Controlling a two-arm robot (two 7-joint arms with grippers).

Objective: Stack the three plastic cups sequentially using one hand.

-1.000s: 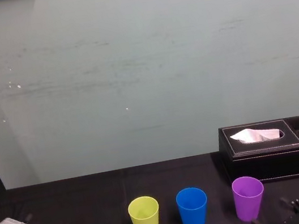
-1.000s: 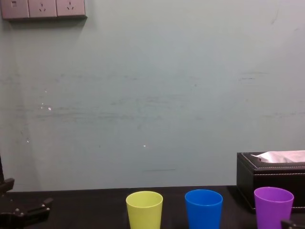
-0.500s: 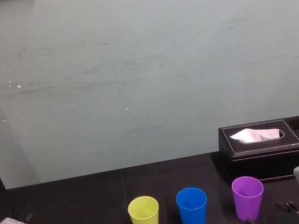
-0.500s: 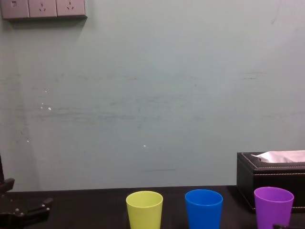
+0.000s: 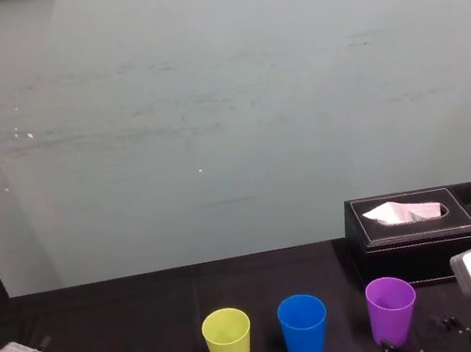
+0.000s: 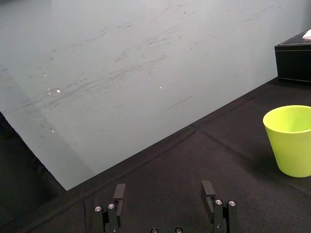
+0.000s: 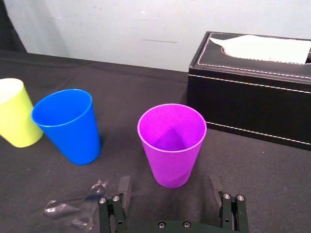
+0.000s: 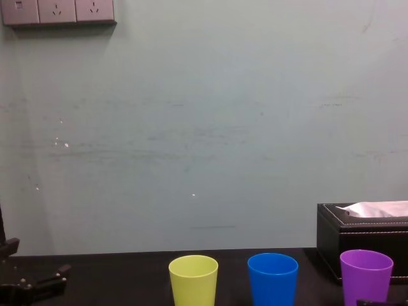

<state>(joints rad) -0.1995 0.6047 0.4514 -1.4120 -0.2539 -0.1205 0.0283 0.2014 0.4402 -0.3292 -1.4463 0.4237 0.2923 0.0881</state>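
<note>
My gripper will lower the purple cup (image 8: 366, 278), which tapers to a narrow base (image 7: 171, 179), so it should sink into the yellow-green cup almost to its rim.
Three plastic cups stand upright in a row on the black table: yellow-green (image 5: 228, 344) on the left, blue (image 5: 304, 330) in the middle, purple (image 5: 392, 311) on the right. My right gripper (image 7: 170, 190) is open just in front of the purple cup (image 7: 171, 144), one finger to each side and neither touching it. The blue cup (image 7: 68, 125) and yellow-green cup (image 7: 14, 114) stand beyond it to one side. My left gripper (image 6: 164, 194) rests open and empty low at the table's near left, well short of the yellow-green cup (image 6: 290, 141).
A black tissue box (image 5: 435, 233) with a white tissue stands right behind the purple cup. A crumpled clear scrap (image 7: 77, 208) lies on the table in front of the blue cup. A pale wall closes off the back of the table.
My right arm has moved left and forward, bringing its gripper up to the purple cup. The cups and the left arm have stayed put.
</note>
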